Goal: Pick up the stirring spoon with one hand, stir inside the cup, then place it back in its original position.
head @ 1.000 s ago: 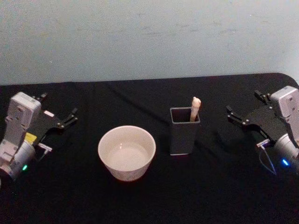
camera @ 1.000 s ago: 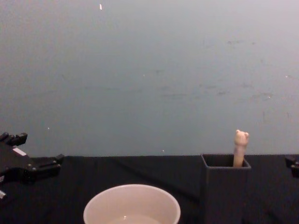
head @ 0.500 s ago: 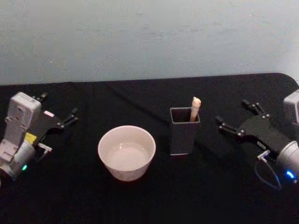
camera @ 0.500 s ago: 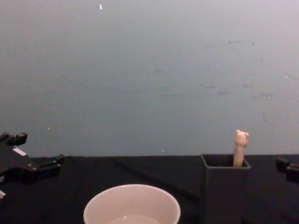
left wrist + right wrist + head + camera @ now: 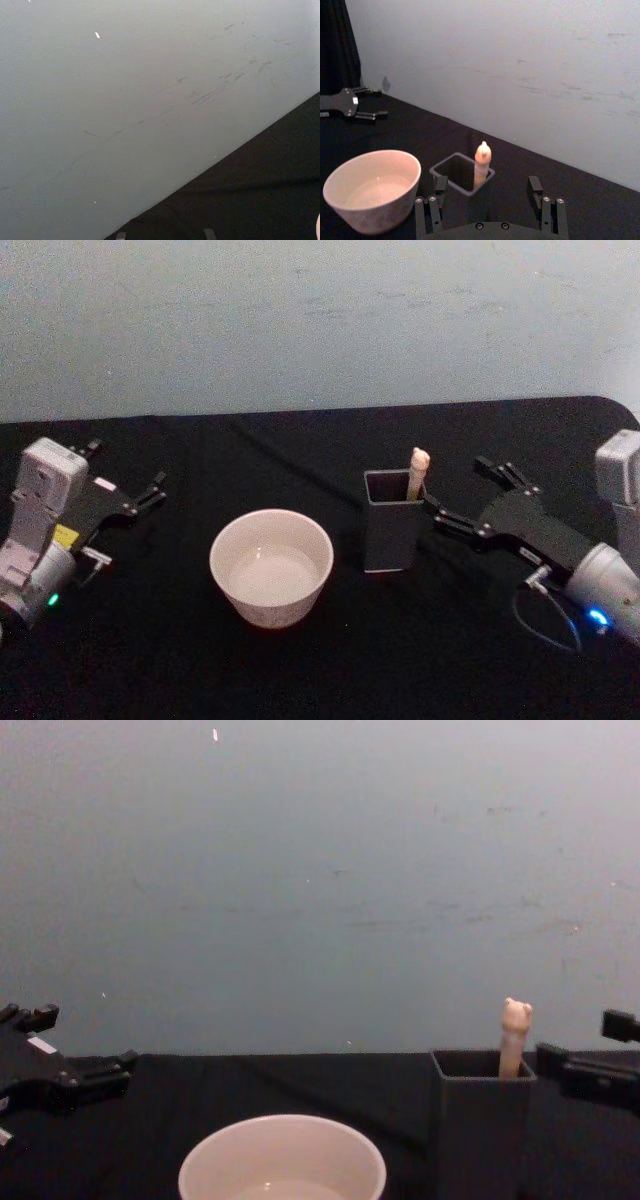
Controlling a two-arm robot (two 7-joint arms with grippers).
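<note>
The pale handle sticks up from the holder, so I expect the stirring spoon to bring out a hidden metal neck and bowl when I lift it.
The stirring spoon stands in the tall dark grey holder, with just its pale knobby handle tip above the rim. The cream cup sits to the holder's left and holds a little liquid. My right gripper is open, close to the holder's right side at about rim height, touching nothing. In the right wrist view its fingers flank the holder and the spoon, with the cup to the left. My left gripper rests open at the table's left.
A black cloth covers the table, and a pale wall rises behind it. The table's far right corner is rounded. The left gripper lies far off in the right wrist view.
My right gripper has swung left and slightly higher, from the table's right edge to just beside the holder. Left arm, cup, holder and spoon have not moved.
</note>
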